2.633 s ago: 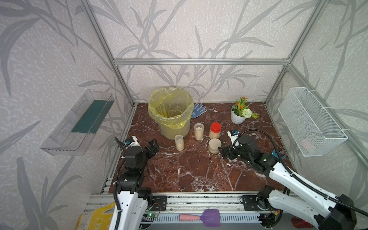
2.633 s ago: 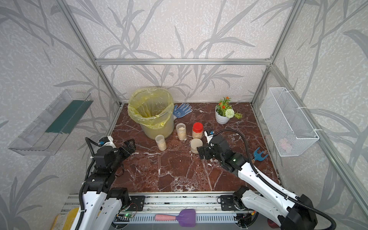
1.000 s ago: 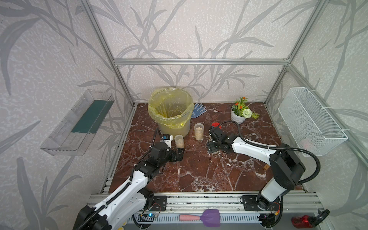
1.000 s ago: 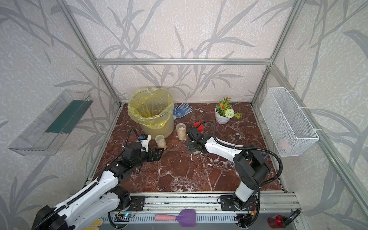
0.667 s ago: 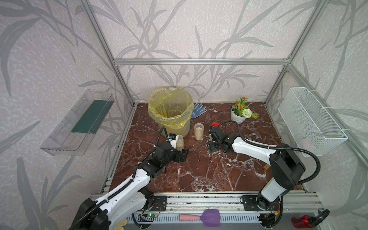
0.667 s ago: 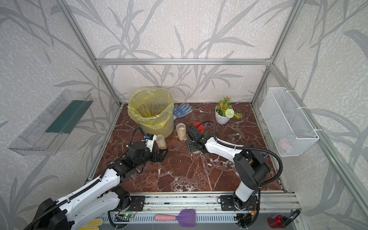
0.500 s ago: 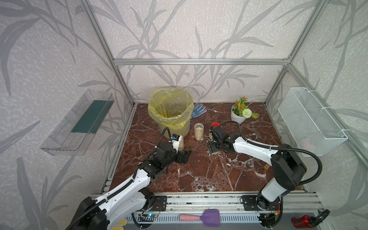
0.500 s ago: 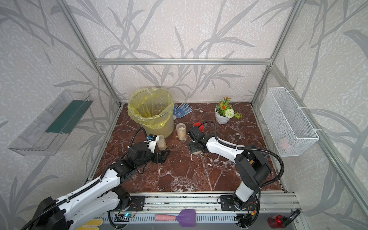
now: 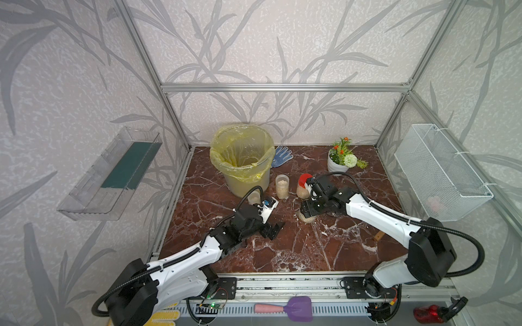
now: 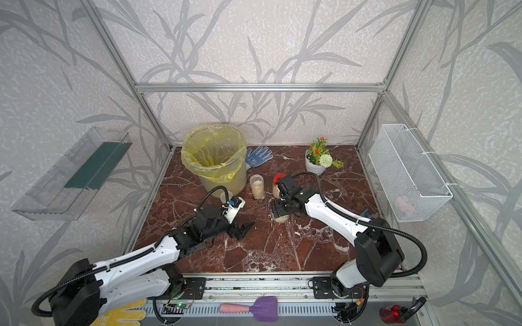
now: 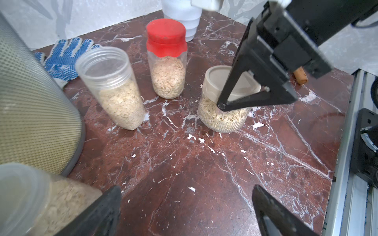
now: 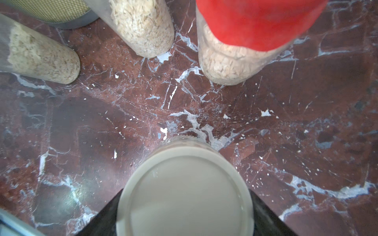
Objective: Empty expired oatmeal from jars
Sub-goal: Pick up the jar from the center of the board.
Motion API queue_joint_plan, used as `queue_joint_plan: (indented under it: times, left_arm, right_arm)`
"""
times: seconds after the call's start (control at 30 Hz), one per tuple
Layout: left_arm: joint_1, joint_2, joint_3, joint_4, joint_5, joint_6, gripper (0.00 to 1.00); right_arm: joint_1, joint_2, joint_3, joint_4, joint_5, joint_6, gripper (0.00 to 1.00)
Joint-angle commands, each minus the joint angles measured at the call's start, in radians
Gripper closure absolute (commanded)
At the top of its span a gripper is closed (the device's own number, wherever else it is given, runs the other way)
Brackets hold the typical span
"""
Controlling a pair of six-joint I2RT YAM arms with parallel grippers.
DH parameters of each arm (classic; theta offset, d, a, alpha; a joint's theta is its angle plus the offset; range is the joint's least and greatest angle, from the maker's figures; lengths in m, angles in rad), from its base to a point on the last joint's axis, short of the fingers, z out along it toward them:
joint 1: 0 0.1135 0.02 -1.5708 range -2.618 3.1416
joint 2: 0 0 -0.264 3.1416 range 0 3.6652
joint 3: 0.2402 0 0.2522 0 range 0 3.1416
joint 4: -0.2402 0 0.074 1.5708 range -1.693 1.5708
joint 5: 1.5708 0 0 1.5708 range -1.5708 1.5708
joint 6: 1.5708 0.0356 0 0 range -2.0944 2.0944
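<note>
The robot's right gripper is covering the squat jar's beige lid point(image 11: 217, 79), so next the left gripper grasps the jar by its oatmeal-filled body point(image 11: 219, 118) and keeps the lid free.
Several clear jars of pale oatmeal stand on the marble floor point(image 9: 282, 248). My right gripper point(image 9: 308, 210) point(image 12: 185, 196) reaches down over the squat jar point(image 9: 307, 218) point(image 11: 223, 119), shut on its beige lid point(image 12: 185, 192), a finger pressed to each side. Behind it stand the red-capped jar point(image 9: 302, 186) point(image 11: 166, 59) and a slim jar point(image 9: 282, 186) point(image 11: 114, 90). Another slim jar point(image 9: 253, 197) point(image 11: 41, 204) sits by the bucket, partly hidden behind my left arm. My left gripper point(image 9: 272, 228) point(image 11: 186, 190) hangs open over bare floor, in front of the jars and left of the squat one.
A bucket with a yellow liner point(image 9: 243, 161) stands at the back left, with a blue dotted glove point(image 9: 281, 156) beside it. At the back right is a white flower pot point(image 9: 337, 166). A small wooden piece point(image 9: 378, 234) lies under my right arm. A wire basket point(image 9: 440, 169) hangs on the right wall.
My left gripper has moved to the right and toward the front, away from the slim jar by the bucket. My right gripper has moved a little to the right, closed on the squat jar's lid.
</note>
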Motion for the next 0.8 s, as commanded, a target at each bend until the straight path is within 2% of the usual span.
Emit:
queue_joint_plan:
  times: [0.0, 0.33, 0.47, 0.77]
  left_arm:
    - [-0.021, 0.062, 0.047, 0.081, 0.051, 0.076, 0.03]
    - [-0.087, 0.286, 0.191, 0.16, 0.147, 0.14, 0.04]
    - [-0.09, 0.321, 0.199, 0.248, 0.178, 0.114, 0.04]
    - [-0.104, 0.39, 0.211, 0.328, 0.192, 0.099, 0.04]
  right_arm:
    - [-0.016, -0.103, 0.039, -0.052, -0.083, 0.023, 0.62]
    - [-0.032, -0.251, 0.012, -0.067, -0.226, 0.075, 0.62]
    - [-0.032, -0.272, 0.012, -0.071, -0.258, 0.09, 0.63]
    - [-0.033, -0.283, 0.011, -0.04, -0.326, 0.121, 0.64]
